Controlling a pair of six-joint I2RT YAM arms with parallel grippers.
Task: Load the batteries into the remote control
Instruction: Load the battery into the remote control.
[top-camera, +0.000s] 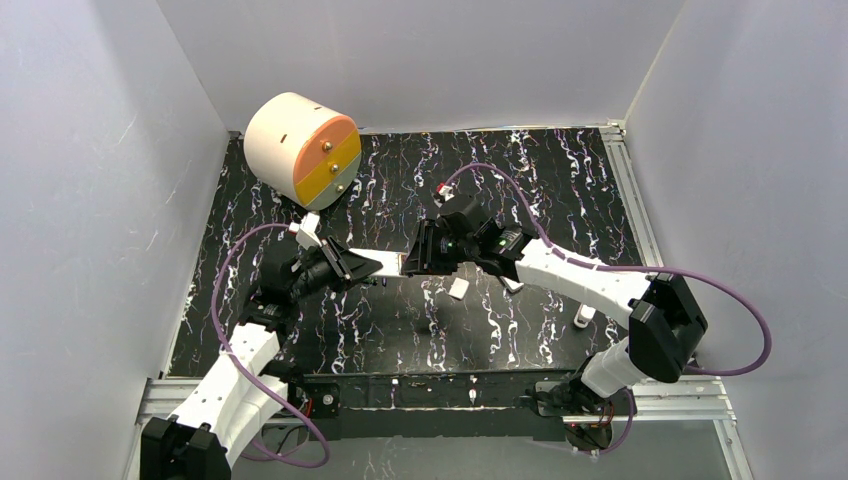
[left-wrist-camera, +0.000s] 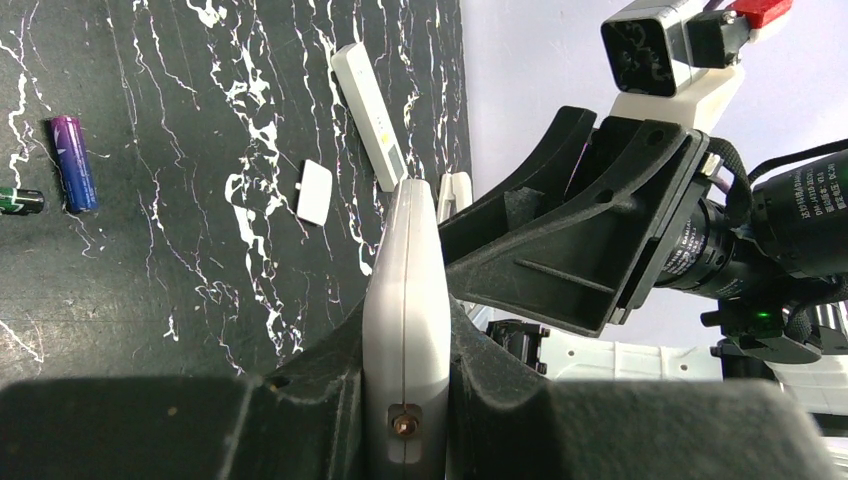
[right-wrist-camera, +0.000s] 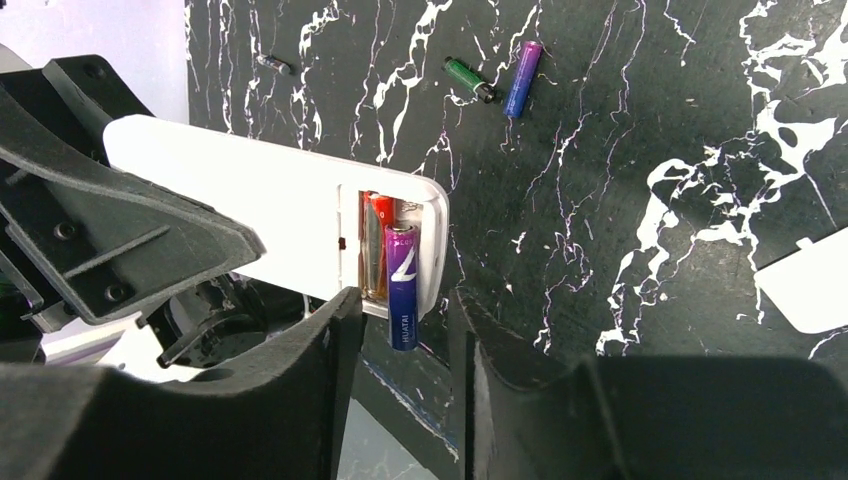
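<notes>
The purple battery's lower end pokes out past the compartment's edge, so my right gripper needs to pinch the battery's blue part and ease it further inside.
My left gripper is shut on a white remote control, holding it edge-on above the mat. In the right wrist view the remote control shows its open compartment with a red-orange battery lying inside. A purple battery stands half in the compartment, its lower end sticking out. My right gripper is open around that end, with a gap on each side. A green battery and another purple battery lie loose on the mat.
A white battery cover and a second white remote lie on the black marbled mat. A cream drum with an orange-yellow face stands at the back left. Grey walls enclose the mat.
</notes>
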